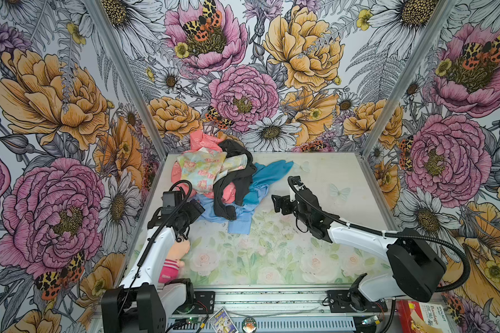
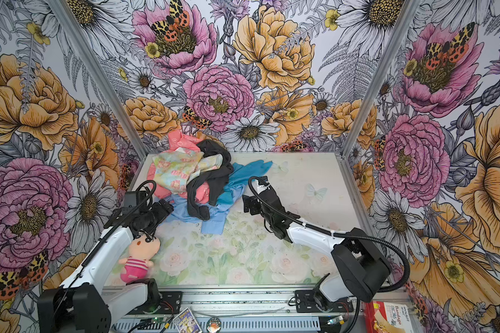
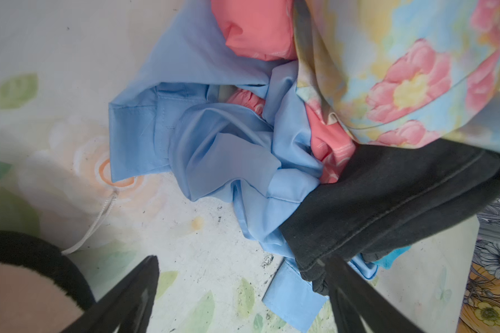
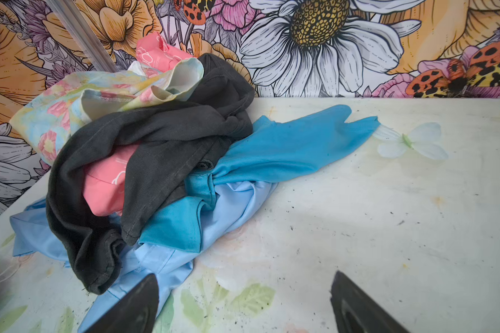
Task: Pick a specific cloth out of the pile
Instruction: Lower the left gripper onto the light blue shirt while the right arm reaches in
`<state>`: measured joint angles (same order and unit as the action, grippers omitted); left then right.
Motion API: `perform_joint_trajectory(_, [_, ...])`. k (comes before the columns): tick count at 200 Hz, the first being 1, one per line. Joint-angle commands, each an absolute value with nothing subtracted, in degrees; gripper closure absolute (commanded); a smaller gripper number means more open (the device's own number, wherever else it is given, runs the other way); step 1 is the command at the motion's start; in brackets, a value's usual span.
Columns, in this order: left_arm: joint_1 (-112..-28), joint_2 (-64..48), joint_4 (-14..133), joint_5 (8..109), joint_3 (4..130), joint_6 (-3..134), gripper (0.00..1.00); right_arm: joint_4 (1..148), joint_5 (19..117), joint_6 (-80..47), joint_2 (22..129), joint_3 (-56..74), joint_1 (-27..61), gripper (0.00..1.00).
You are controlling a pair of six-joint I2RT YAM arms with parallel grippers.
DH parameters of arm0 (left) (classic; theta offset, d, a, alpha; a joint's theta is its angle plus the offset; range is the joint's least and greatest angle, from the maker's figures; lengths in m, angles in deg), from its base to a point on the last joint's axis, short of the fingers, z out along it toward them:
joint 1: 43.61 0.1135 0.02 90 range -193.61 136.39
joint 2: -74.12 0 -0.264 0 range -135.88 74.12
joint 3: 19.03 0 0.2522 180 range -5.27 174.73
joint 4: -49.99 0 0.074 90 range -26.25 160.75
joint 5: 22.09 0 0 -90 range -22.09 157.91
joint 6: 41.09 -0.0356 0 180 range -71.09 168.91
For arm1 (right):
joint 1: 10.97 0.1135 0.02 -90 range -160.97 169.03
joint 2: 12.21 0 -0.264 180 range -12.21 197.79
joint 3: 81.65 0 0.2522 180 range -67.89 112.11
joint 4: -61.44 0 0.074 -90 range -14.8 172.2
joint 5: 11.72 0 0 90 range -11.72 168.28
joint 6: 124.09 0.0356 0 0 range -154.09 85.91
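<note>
My left gripper should lift the shirt by its open near folds (image 1: 209,211) before my right gripper joins in, because the black garment (image 1: 242,188) covers the shirt towards my right gripper.
The cloth (image 1: 238,223) (image 2: 212,223) is a light sky-blue shirt lying at the bottom of the pile (image 1: 211,173) (image 2: 185,173), with a cuff and folds sticking out at the near side. Coral pink, pastel floral, black (image 1: 237,178) and teal (image 1: 272,173) garments lie over it. My left gripper (image 1: 199,210) (image 3: 240,259) is open at the pile's near left edge, just above the shirt's folds (image 3: 214,150), with one finger in front of the black garment. To the right of the pile my right gripper (image 1: 276,201) (image 4: 246,275) is open over the table, one finger above the shirt's edge (image 4: 168,259).
A plush doll (image 1: 176,253) (image 2: 139,253) (image 3: 18,288) in a pink striped top lies under the left arm. Floral walls close the table (image 1: 315,178) on three sides, and the pile leans on the back wall. A red box (image 1: 422,317) sits outside the front right corner.
</note>
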<state>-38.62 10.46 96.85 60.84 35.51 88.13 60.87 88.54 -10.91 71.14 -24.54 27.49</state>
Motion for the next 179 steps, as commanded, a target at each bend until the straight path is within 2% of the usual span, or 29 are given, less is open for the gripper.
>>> perform_joint_trajectory(1, [-37.7,8.7,91.7,56.2,33.9,91.2,0.1,60.7,87.9,-10.1,71.9,-22.6,27.9,0.06])
perform_joint_trajectory(127, [-38.1,-3.5,72.1,56.2,29.4,97.3,0.11,63.4,88.0,-10.8,70.1,-24.5,28.1,0.06])
perform_joint_trajectory(156, [-38.7,-4.7,69.9,58.0,29.5,97.2,0.16,63.6,88.5,-11.2,69.4,-25.4,28.1,0.06])
perform_joint_trajectory(179, [-39.8,-5.4,69.1,59.8,30.0,96.5,0.25,63.6,89.0,-11.3,69.0,-26.1,28.0,0.06])
